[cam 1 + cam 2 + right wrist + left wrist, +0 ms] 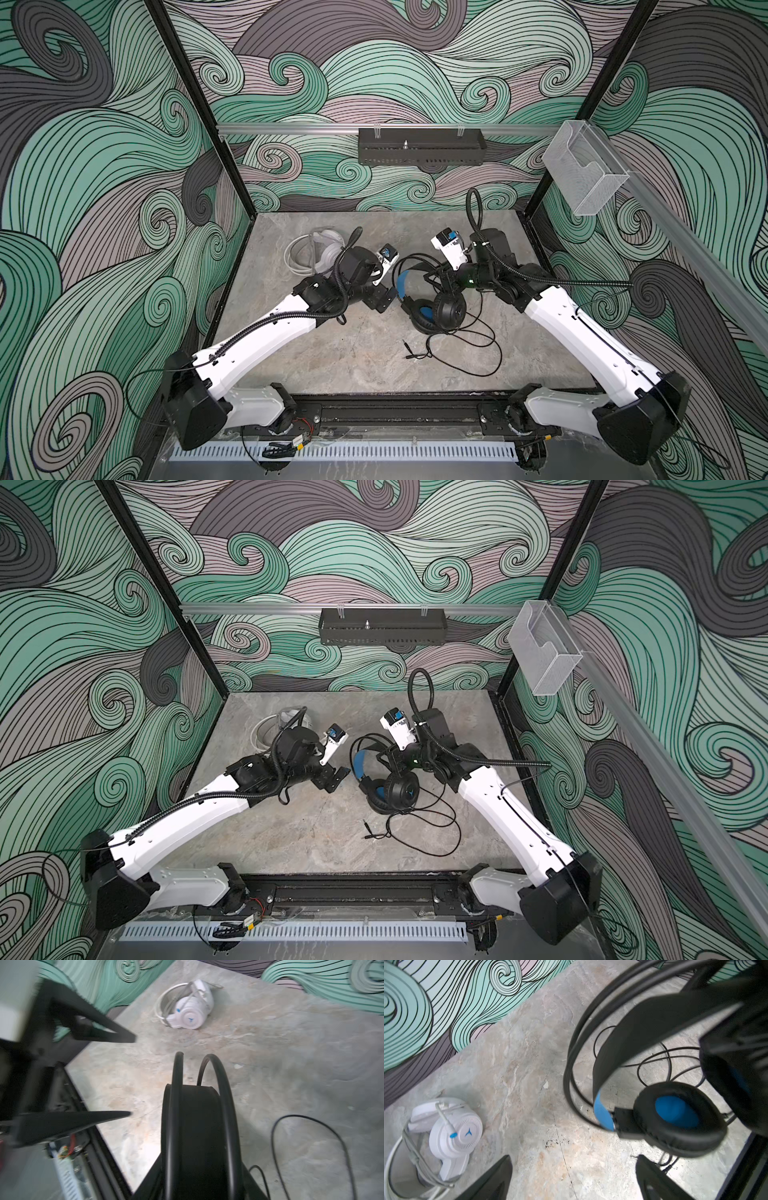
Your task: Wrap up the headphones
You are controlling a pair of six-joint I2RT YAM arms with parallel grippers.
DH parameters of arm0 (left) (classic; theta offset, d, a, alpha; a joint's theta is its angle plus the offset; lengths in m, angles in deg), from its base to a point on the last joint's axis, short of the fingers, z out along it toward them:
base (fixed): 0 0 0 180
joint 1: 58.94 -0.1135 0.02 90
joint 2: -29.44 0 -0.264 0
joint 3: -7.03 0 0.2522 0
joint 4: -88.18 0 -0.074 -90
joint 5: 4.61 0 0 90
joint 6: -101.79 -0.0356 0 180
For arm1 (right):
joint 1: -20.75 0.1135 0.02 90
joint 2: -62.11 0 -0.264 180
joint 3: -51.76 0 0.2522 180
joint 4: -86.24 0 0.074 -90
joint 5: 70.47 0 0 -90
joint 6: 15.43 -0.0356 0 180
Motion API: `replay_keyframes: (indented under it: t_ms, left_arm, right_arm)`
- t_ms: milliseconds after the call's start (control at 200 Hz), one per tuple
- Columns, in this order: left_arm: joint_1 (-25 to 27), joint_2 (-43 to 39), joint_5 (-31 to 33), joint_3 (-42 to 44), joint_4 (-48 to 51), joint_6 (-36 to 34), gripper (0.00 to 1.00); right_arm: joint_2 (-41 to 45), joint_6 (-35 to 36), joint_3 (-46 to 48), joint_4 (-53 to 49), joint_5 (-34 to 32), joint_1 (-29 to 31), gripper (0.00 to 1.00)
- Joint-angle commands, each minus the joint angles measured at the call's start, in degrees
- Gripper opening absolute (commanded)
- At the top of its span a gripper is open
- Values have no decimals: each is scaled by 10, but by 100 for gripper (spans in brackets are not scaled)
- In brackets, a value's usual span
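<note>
The robot's right gripper, nearest the loose cord [500,350], is holding the headband, so the robot should put the headphones down and take the headband with its left gripper.
The black headphones [444,311] with blue lining hang in the air above mid-table, headband up. My right gripper [444,279] is shut on the headband [195,1126], which fills the space between its jaws. Their black cord [478,345] lies in loose loops on the table, and the plug [409,354] lies toward the front. My left gripper [386,299] hangs open just left of the headband, holding nothing; the wrist view shows bare table between its fingers [496,1178]. The white headphones [320,249] lie at the back left with their pale cord bundled around them.
A black perforated tray [419,151] hangs on the back rail. A silver-grey mesh box [586,174] is mounted on the right rail. The arms' black base rail [395,411] runs along the table's front edge. Patterned walls close in three sides.
</note>
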Motion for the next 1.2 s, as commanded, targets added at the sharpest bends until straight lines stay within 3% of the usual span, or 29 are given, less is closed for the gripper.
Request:
replay_keyframes:
  t_ms: [0, 170, 385, 545, 765, 931, 1196]
  left_arm:
    - [-8, -54, 20, 33, 9, 105, 95]
    - [-38, -112, 8, 81, 35, 213, 93]
    - [-99, -152, -26, 86, 71, 278, 91]
    - [-173, -173, -66, 85, 104, 307, 89]
    - [-261, -161, -126, 65, 132, 312, 88]
    - [-264, -132, -144, 38, 137, 305, 88]
    - [-264, -87, -188, 9, 161, 297, 91]
  right_arm:
    - [-4, 85, -2, 61, -203, 34, 4]
    - [-86, 178, 6, 148, -400, 120, 5]
    - [-175, 256, 52, 251, -490, 191, 6]
    - [-185, 271, 89, 281, -499, 236, 15]
    - [-180, 176, 120, 235, -457, 287, 44]
    - [-168, 105, 145, 213, -381, 304, 59]
    - [-117, 75, 152, 209, -323, 317, 74]
